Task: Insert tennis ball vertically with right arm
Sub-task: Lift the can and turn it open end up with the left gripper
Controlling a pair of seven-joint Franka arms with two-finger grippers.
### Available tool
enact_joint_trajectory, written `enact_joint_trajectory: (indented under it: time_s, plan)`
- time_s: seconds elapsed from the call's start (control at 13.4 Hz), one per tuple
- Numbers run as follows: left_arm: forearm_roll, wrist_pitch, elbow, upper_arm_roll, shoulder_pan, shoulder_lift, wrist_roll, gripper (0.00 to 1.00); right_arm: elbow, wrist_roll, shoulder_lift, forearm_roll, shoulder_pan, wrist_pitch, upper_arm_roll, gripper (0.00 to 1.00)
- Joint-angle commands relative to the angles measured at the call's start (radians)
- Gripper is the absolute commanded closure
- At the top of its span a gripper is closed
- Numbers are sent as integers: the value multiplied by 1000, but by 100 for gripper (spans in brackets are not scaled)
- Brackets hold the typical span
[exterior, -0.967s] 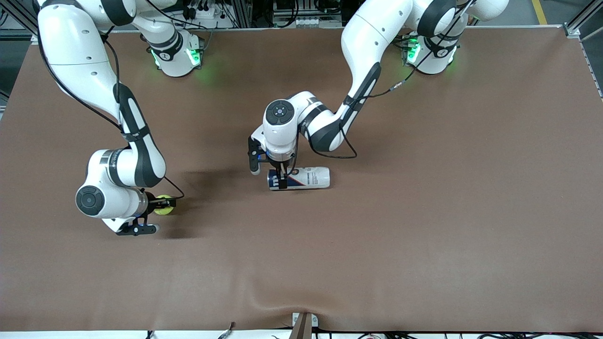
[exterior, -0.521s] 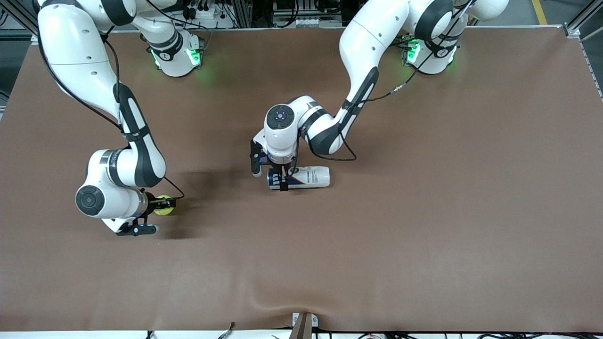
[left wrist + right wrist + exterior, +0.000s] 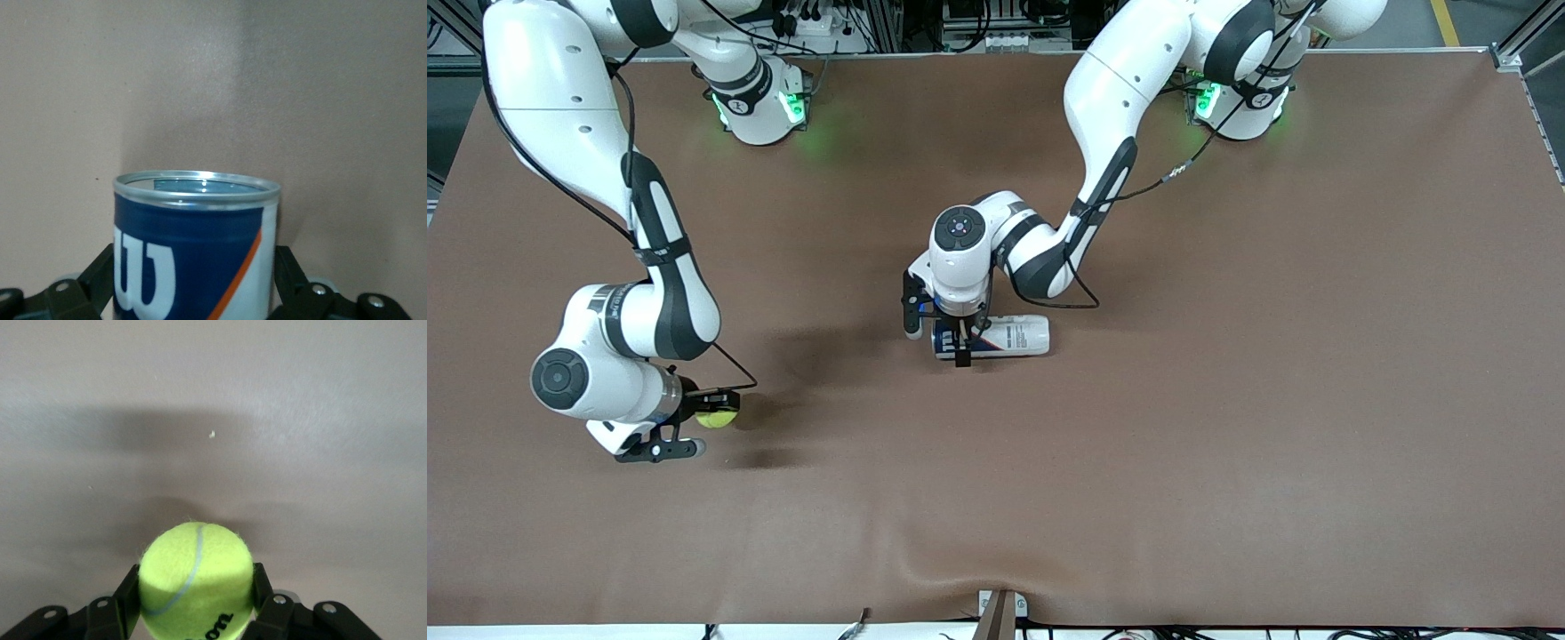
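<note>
I should pick up the ball can [image 3: 1016, 337] with my left gripper and turn its open end [image 3: 940, 340] up, because the can is lying on its side. My right gripper will put the tennis ball in after that.
A yellow-green tennis ball [image 3: 717, 416] is held in my right gripper [image 3: 713, 411], a little above the table at the right arm's end. In the right wrist view the ball [image 3: 195, 573] sits between the fingers of the right gripper [image 3: 195, 590]. A blue and white ball can [image 3: 1003, 336] lies on its side at mid-table, its open end toward the right arm's end. My left gripper [image 3: 960, 341] is down over the can near that end, a finger on each side with thin gaps. The left wrist view shows the can's open rim [image 3: 195, 183] and the left gripper [image 3: 195, 263].
The brown table cover [image 3: 1227, 400] has a wrinkle at the edge nearest the front camera, by a small bracket [image 3: 1000, 609]. Both arm bases [image 3: 760, 107] stand along the edge farthest from that camera.
My right gripper has lifted the ball and drawn it toward the right arm's end of the table. My left gripper has come lower over the can. The can has not moved.
</note>
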Motion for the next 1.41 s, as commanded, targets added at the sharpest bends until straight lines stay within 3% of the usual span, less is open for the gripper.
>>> enact_joint_trajectory:
  time_s: [0.0,0.15,0.74,1.12,1.34]
  plan:
    - [11,19,34,24,-10,21,21,0,5,-32,-44,19,-18,-10,10,64]
    - [11,23,32,22,-10,21,22,10,18,-57,-55,28,-21,-10,10,64]
    - [11,25,28,22,-9,33,27,11,107,-111,-74,99,-16,-21,13,65]
    - [11,25,28,21,-10,35,18,23,146,-108,-87,102,-15,-59,27,67]
    - [11,25,28,21,-10,32,-13,26,211,-103,-84,166,-13,-145,24,68]
